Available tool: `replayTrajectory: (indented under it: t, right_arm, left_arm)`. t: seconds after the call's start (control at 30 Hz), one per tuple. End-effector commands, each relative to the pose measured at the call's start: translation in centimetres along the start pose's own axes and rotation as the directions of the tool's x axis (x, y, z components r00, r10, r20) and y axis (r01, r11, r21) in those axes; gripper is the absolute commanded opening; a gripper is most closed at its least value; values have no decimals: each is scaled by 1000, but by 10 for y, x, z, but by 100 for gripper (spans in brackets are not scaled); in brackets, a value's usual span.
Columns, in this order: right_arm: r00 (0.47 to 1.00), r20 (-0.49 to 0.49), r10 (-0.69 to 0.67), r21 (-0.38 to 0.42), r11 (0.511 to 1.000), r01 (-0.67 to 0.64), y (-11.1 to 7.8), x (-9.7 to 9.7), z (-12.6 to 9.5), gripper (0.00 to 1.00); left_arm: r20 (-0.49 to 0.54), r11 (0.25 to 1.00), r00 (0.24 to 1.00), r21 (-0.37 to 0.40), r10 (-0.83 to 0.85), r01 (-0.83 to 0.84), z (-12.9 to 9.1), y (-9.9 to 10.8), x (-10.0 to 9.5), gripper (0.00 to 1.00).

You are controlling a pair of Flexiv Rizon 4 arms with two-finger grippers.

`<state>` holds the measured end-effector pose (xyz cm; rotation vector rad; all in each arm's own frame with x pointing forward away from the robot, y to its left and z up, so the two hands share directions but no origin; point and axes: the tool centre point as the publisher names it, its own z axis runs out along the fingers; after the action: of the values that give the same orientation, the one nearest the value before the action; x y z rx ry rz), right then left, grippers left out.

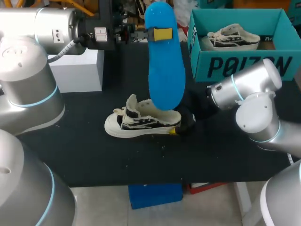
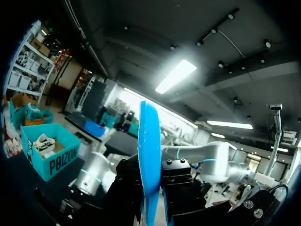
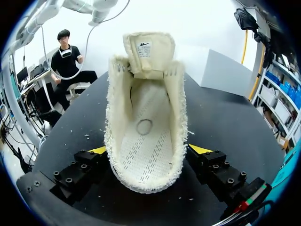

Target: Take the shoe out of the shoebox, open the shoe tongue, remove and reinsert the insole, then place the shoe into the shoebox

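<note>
My right gripper will turn the shoe, and the shoe tongue (image 1: 132,103) should stay open then, because it stands up on its own, clear of the wide opening (image 3: 146,127).
A white low-top shoe (image 1: 141,122) with dark side panels lies on the black table (image 1: 94,155), toe to the left. In the right wrist view the shoe (image 3: 146,122) has its tongue folded forward and its inside bare. My right gripper (image 1: 181,126) (image 3: 148,150) stands open at full width, with the heel between its yellow fingertips (image 3: 99,150). High above the shoe, my left gripper (image 1: 162,34) (image 2: 150,188) is shut on the blue insole (image 1: 165,70), which hangs upright with its lower end just over the shoe. The left wrist view has the insole (image 2: 149,141) edge-on between the fingers.
The teal shoebox (image 1: 244,66) (image 2: 51,155) stands open at the back right with a second white shoe (image 1: 233,37) inside. A white block (image 1: 77,70) sits at the back left. Bare table lies in front of the shoe.
</note>
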<state>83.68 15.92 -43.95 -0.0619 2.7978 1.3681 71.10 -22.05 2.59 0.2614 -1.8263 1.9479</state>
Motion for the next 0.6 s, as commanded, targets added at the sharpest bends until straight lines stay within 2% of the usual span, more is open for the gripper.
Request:
replayTrajectory:
  t: [0.03,0.4,0.53,0.6]
  right_arm:
    - [1000,2,1,-18,1000,-1,-4,-1,4,100]
    - [1000,-5,3,2,1000,-3,-3,-2,1,100]
    - [1000,-12,15,115,993,-13,3,-3,-14,100]
    - [999,-36,29,266,964,-18,5,-4,-19,100]
  left_arm:
    - [4,1000,1000,2,1,-1,2,1,0,0]
    - [4,1000,1000,2,1,-1,2,1,0,0]
    - [4,1000,1000,2,1,-1,2,1,0,0]
    - [4,1000,1000,2,1,-1,2,1,0,0]
